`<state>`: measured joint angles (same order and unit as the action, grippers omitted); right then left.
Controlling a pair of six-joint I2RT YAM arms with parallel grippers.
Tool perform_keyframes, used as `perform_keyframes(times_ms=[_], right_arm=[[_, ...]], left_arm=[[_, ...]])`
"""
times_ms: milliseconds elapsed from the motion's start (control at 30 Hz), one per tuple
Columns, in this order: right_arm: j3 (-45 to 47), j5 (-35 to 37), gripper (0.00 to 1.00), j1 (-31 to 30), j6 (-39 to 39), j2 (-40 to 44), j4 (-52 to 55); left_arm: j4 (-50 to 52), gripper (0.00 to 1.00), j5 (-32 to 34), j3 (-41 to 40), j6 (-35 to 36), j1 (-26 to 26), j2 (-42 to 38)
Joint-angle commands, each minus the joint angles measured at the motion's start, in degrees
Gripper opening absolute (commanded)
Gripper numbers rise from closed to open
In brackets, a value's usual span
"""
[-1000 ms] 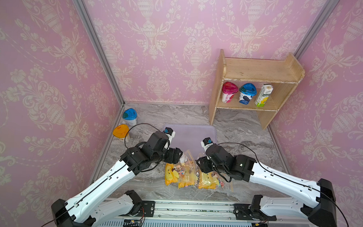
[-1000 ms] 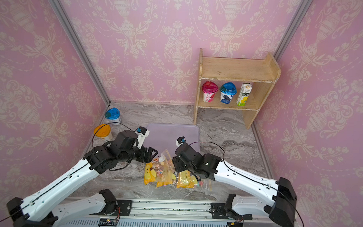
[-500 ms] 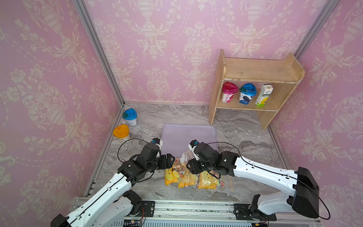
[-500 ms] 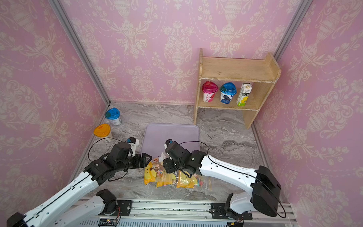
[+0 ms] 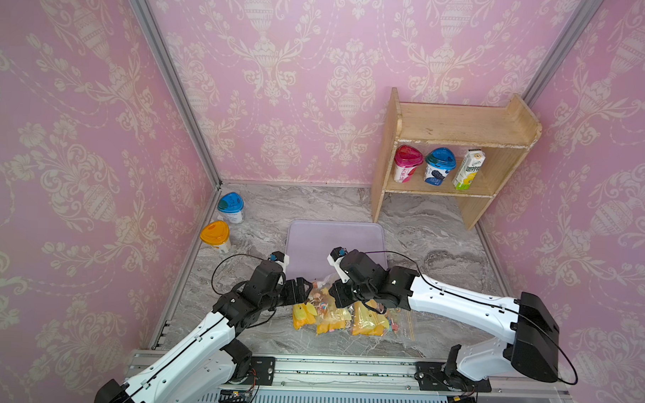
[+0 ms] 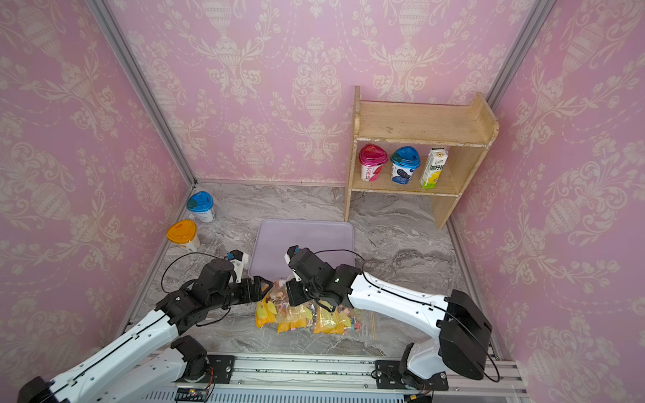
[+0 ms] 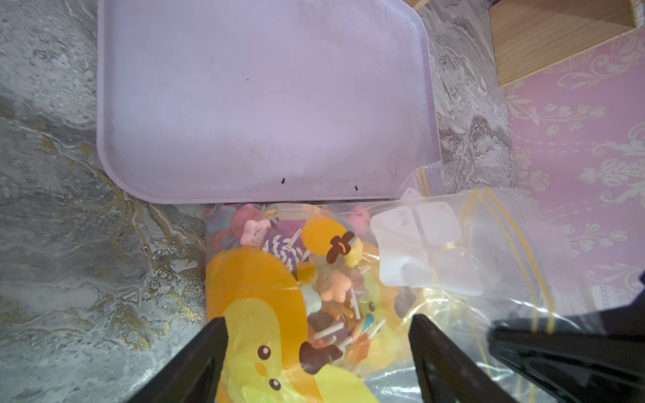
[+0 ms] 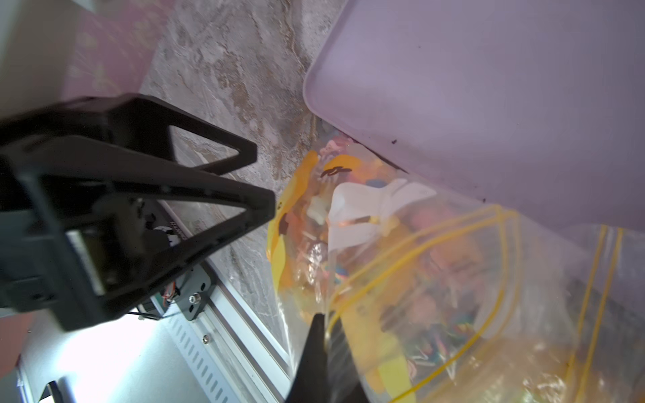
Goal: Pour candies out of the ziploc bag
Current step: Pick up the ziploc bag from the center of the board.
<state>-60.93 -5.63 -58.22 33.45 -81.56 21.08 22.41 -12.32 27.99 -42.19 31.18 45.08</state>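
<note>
The ziploc bag's zip end [image 7: 516,249] is the only part in my right gripper, so next my left gripper pinches the candy-filled end [image 5: 303,314] before both grippers lift the bag over the tray.
The clear ziploc bag [image 5: 346,316] [image 6: 309,316], printed with yellow and orange shapes, lies on the marble just in front of the lilac tray [image 5: 334,236] [image 6: 305,235]. The candies [image 7: 331,286] [image 8: 314,216] are inside it, small pink, orange and purple sweets and thin white sticks. My left gripper [image 5: 303,288] [image 7: 317,319] is open, its fingers spread either side of the bag's left end. My right gripper [image 5: 341,297] [image 8: 326,317] is shut on the bag's thin plastic beside a yellow zip line. The left gripper [image 8: 263,179] also shows in the right wrist view.
A wooden shelf [image 5: 459,140] at the back right holds two cups and a carton. A blue-lidded cup [image 5: 231,206] and an orange-lidded cup [image 5: 215,236] stand by the left wall. The metal rail [image 5: 344,369] runs along the table's front edge.
My right gripper has slid left along the bag and closed its jaws on the plastic. My left gripper has come down to the bag's left end, still open.
</note>
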Motion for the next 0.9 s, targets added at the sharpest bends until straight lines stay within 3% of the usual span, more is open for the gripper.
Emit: perform_keyframes(times_ms=[0, 367, 700, 867], right_arm=[[3.65, -2.66, 0.0, 1.7, 2.49, 7.04, -5.97], [11.38, -1.44, 0.0, 3.77, 5.41, 10.19, -5.7], [12.63, 2.76, 0.0, 4.65, 6.71, 11.92, -4.63], [11.54, 1.83, 0.0, 4.64, 6.71, 10.59, -5.69]], left_arm=[[-3.11, 0.86, -2.36, -1.78, -1.95, -0.47, -0.9], [-10.51, 0.85, -4.71, -10.44, -7.07, -0.5, -3.33], [-11.78, 0.61, -6.0, -14.43, -9.12, -0.42, -5.86], [-12.95, 0.57, -7.66, -15.87, -10.53, -0.42, -6.79]])
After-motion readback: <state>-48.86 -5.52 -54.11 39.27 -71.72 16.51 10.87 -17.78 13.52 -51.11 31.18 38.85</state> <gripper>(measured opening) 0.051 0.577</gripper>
